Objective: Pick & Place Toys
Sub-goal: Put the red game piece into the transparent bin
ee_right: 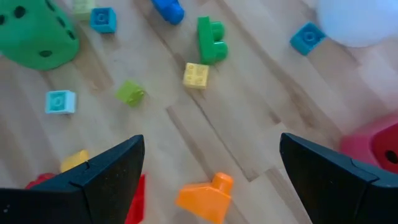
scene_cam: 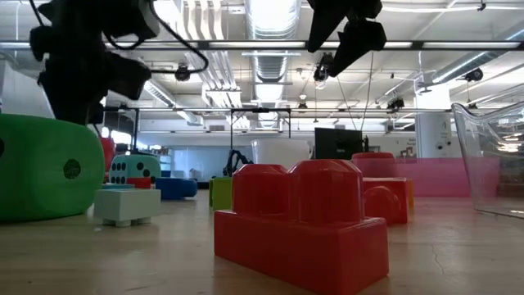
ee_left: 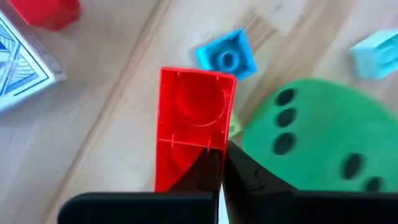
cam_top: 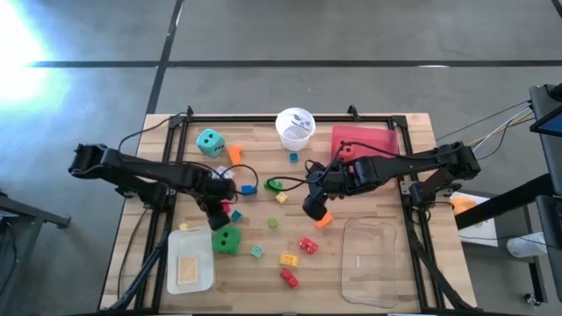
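Observation:
The red brick's loose end (ee_left: 198, 90) is clear of my left gripper's fingers, so my open right gripper should keep moving toward that end and close around it.
My left gripper (cam_top: 221, 207) is shut on a red two-stud brick (ee_left: 189, 118) just beside the green die (cam_top: 226, 239), which sits on the table and also shows in the left wrist view (ee_left: 317, 137). My right gripper (cam_top: 313, 207) hangs open and empty above an orange brick (ee_right: 205, 196), which lies on the table between its fingers (ee_right: 112, 171). Loose bricks lie between the arms: blue (cam_top: 248, 188), green (cam_top: 274, 185), yellow (cam_top: 288, 259) and red (cam_top: 307, 245). A teal die (cam_top: 210, 142) sits at the far left. A red die (cam_top: 347, 151) lies in the pink tray. My left gripper holds the red brick by one long side wall (ee_left: 217, 146), near one end. One finger (ee_left: 202, 171) lies over the brick's hollow underside and the other (ee_left: 249, 174) outside the wall. The brick reaches out beyond the fingertips, above a small blue brick (ee_left: 227, 56) on the table.
A white tray (cam_top: 172, 279) with a card stands at the near left, and a clear tray (cam_top: 378, 259) at the near right. A pink tray (cam_top: 373, 136) and a white cup (cam_top: 295, 127) stand at the far side. A patterned card (ee_left: 18, 62) lies near the left gripper.

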Controlling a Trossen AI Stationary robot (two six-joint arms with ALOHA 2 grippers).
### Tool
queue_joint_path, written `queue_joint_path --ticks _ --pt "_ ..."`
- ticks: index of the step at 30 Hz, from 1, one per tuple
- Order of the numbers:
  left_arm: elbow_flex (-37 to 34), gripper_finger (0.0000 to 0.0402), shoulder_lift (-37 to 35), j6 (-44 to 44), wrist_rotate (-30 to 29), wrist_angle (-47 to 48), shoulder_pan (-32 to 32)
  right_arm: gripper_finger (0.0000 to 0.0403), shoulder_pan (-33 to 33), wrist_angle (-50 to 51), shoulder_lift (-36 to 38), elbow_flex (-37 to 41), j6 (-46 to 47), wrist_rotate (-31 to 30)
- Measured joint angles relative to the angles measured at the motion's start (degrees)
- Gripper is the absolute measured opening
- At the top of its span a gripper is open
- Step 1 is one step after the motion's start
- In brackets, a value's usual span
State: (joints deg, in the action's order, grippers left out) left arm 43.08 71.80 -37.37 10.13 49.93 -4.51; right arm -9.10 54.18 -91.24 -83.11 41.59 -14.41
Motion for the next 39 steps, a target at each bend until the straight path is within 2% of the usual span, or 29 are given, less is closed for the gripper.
queue_joint_path --ticks 3,9,12,17,21,25,39 --pt "1.39 0.0 -2.61 -1.29 0.36 -0.14 0.0 0.0367 0.0 -3.14 0.0 0.0 0.27 2.58" --pt "5.96 0.0 -8.33 -2.11 0.44 -2.42 0.0 0.0367 0.07 -16.79 0.0 0.0 -0.83 7.04" --pt "7.96 0.0 -10.93 -2.08 0.44 -9.75 0.0 0.0367 0.32 -24.73 0.0 0.0 -2.03 9.97" --pt "8.8 0.0 -12.74 -3.5 0.24 -30.02 0.01 0.0367 1.38 -35.12 0.0 0.0 -1.89 11.87" --pt "8.74 0.0 -12.17 -4.92 0.0 -40.94 0.07 0.0367 2.3 -38.4 0.0 0.0 -0.55 11.25" --pt "8.76 0.0 -10.73 -6.46 -0.09 -47.05 0.07 0.0367 3.28 -40.57 0.0 0.0 1.33 10.0" --pt "8.76 0.0 -7.45 -7.69 0.22 -54.56 0.14 0.0366 3.78 -46.04 -0.01 0.0 1.31 9.94"
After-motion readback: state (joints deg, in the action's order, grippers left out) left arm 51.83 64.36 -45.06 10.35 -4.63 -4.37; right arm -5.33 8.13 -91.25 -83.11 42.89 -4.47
